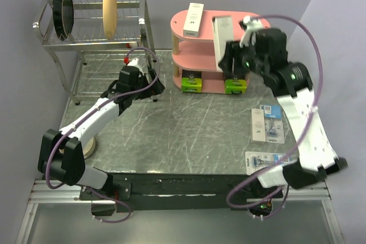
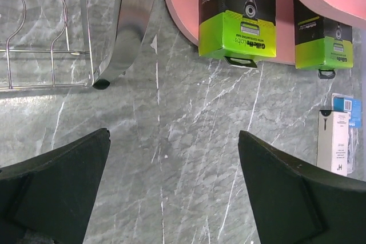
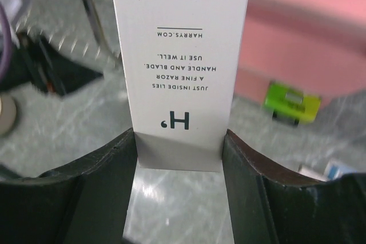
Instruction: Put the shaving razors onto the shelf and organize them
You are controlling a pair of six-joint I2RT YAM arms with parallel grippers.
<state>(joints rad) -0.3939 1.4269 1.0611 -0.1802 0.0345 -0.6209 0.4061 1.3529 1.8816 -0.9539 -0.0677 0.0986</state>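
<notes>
My right gripper should go on moving the second white box (image 1: 222,37) in until it rests on the open board (image 1: 208,24) beside the first box, because it is pointing lengthwise at that spot.
The pink shelf (image 1: 260,23) stands at the back of the table. One slim white box (image 1: 193,19) lies on its top board. Two black-and-lime boxes (image 1: 193,81) (image 1: 235,86) sit on its bottom tier. My right gripper (image 1: 230,56) is shut on a second white box (image 1: 222,35) and holds it over the front of the top board; the wrist view shows the box (image 3: 180,55) clamped between the fingers (image 3: 108,170). A third white box (image 1: 259,124) lies by a blister pack (image 1: 274,123) on the table. Another blister pack (image 1: 260,161) lies near the front edge. My left gripper (image 1: 150,84) is open and empty, left of the shelf.
A metal dish rack (image 1: 97,32) at the back left holds a black pan (image 1: 63,11) and the tan bowl (image 1: 109,10). Its leg (image 2: 128,27) stands close to the shelf's left side. The lime boxes (image 2: 237,15) (image 2: 323,41) show ahead of the left gripper.
</notes>
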